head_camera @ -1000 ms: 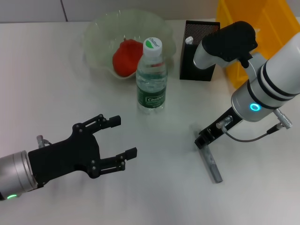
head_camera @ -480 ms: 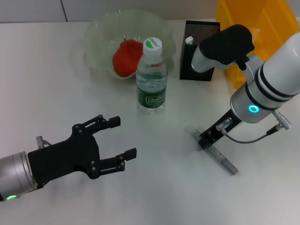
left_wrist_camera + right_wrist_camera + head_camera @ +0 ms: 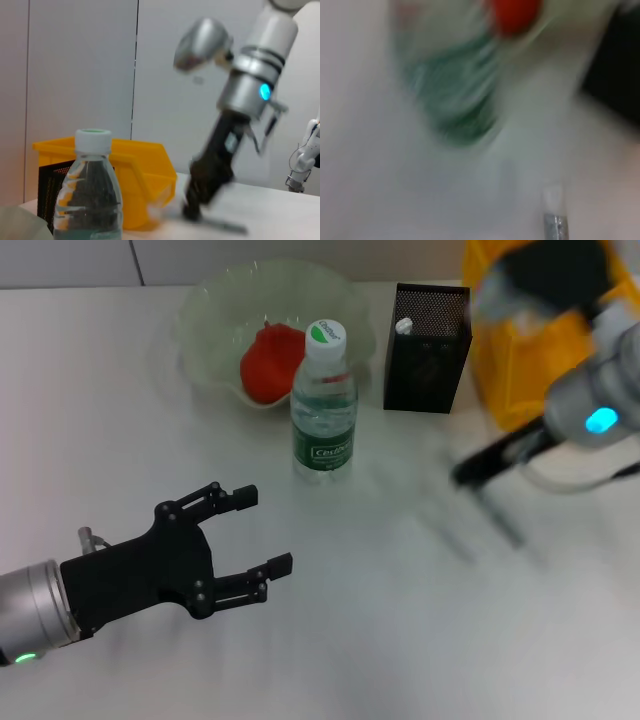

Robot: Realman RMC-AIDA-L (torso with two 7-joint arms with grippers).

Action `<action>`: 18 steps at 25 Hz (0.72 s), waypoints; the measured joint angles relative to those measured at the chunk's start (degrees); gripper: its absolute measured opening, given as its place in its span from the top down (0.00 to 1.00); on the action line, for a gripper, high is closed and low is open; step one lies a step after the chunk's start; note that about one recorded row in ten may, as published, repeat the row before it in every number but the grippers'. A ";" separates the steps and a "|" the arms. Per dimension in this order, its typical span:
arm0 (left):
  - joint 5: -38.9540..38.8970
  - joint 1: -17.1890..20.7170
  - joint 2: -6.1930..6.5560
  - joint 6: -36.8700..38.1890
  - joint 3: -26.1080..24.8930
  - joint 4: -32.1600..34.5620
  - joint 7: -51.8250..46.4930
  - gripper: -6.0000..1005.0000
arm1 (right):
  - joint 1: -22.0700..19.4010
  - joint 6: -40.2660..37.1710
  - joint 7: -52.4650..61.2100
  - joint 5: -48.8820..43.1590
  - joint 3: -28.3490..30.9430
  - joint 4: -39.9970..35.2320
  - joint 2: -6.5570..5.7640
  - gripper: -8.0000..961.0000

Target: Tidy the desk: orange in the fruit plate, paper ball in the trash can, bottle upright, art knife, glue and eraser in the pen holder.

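Note:
The robot's right gripper is holding the art knife nearly flat, so it should raise it and turn it upright before lowering it into the pen holder's opening.
The orange lies in the pale green fruit plate. The bottle stands upright in front of the plate. The black mesh pen holder stands right of it, with a white tip showing inside. The yellow trash can is at the far right. My right gripper is blurred by motion, above the table right of centre, shut on the grey art knife, which hangs below it. My left gripper is open and empty at the near left. Paper ball and eraser are out of view.
The right arm's grey body crosses in front of the trash can. In the left wrist view the bottle is close, with the right gripper beyond it.
My right gripper has lifted the art knife off the table and swung up and to the right, towards the pen holder and trash can. The left arm has not moved.

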 joint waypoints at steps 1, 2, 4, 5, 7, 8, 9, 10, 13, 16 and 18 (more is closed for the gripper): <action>0.00 0.00 0.00 0.00 0.00 0.00 0.00 0.15 | 0.00 0.00 0.00 0.00 0.00 0.00 0.00 0.84; 0.01 -0.01 -0.03 0.01 0.01 0.01 0.00 0.15 | -3.80 1.72 -3.03 0.78 4.82 -7.35 0.08 0.84; 0.01 0.00 -0.04 0.03 0.00 0.01 0.00 0.15 | -6.15 4.01 -5.06 2.29 7.05 -11.11 0.15 0.85; 0.01 -0.01 -0.09 0.07 0.00 0.01 0.00 0.15 | -8.53 6.83 -7.25 4.62 8.39 -13.62 0.17 0.85; 0.00 -0.02 -0.16 0.13 0.01 0.04 0.00 0.15 | -16.85 21.34 -18.52 18.15 9.98 -18.39 0.13 0.85; 0.01 -0.02 -0.16 0.13 0.01 0.04 0.00 0.15 | -19.06 26.77 -24.54 24.82 9.91 -17.99 0.12 0.85; 0.02 -0.02 -0.16 0.13 0.03 0.04 0.00 0.15 | -19.06 26.77 -24.54 24.82 9.91 -17.99 0.12 0.85; 0.01 -0.02 -0.17 0.10 0.07 0.04 0.00 0.15 | -20.88 31.48 -30.83 31.61 9.59 -16.83 0.15 0.85; 0.01 -0.02 -0.20 0.01 0.17 0.05 0.00 0.15 | -22.49 38.93 -56.34 57.36 9.21 -7.88 0.28 0.85; 0.01 -0.02 -0.23 0.00 0.22 0.05 0.00 0.15 | -19.34 37.12 -81.85 80.94 9.76 7.15 0.18 0.85; 0.01 -0.11 -0.25 -0.03 0.34 -0.01 0.00 0.15 | -14.79 31.11 -99.88 95.17 10.79 20.77 0.05 0.85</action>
